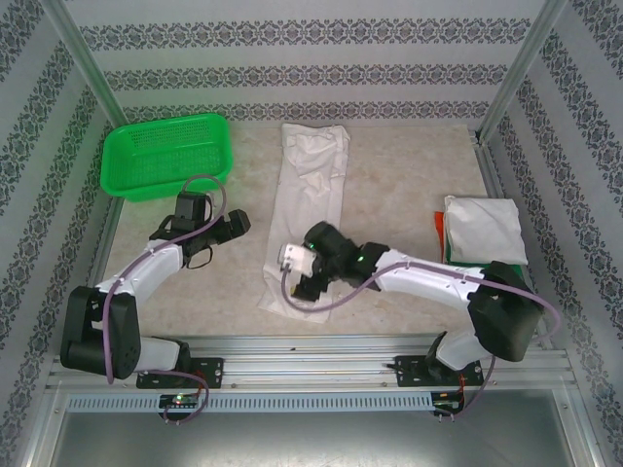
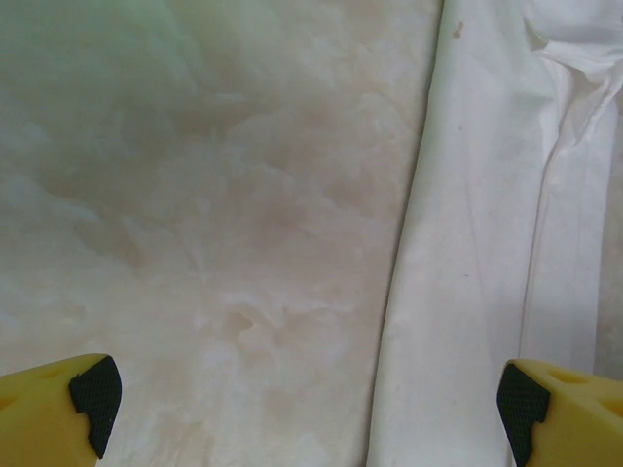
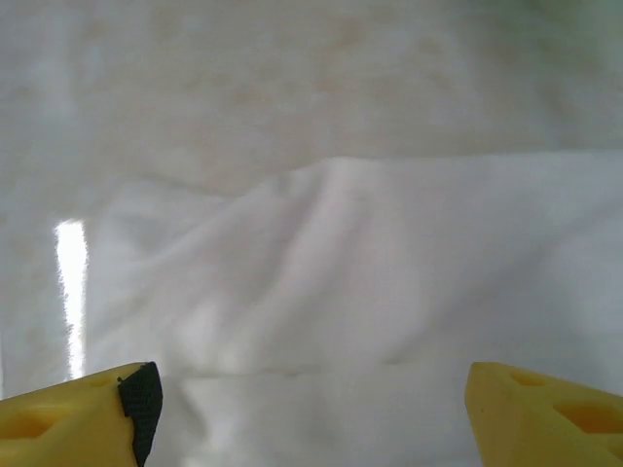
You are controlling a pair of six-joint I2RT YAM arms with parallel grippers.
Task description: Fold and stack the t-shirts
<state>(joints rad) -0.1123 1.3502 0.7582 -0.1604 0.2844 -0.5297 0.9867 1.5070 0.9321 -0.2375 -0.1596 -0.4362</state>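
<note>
My gripper is about to carry the t-shirt's limp near end toward the t-shirt's far end. Wrinkles cross that near end, and it will fold over with its edge bunched up.
A long white t-shirt, folded into a narrow strip, lies down the middle of the table. My right gripper hovers open over its near end; the right wrist view has wrinkled white cloth under the gripper with nothing between its fingers. My left gripper stands open just left of the strip; in the left wrist view the gripper spans bare table, and the shirt's edge runs along the right. A stack of folded white t-shirts with an orange-red and green edge sits at the right.
A green mesh basket stands at the back left. Patterned walls and metal posts enclose the beige table. A metal rail carries both arm bases at the near edge.
</note>
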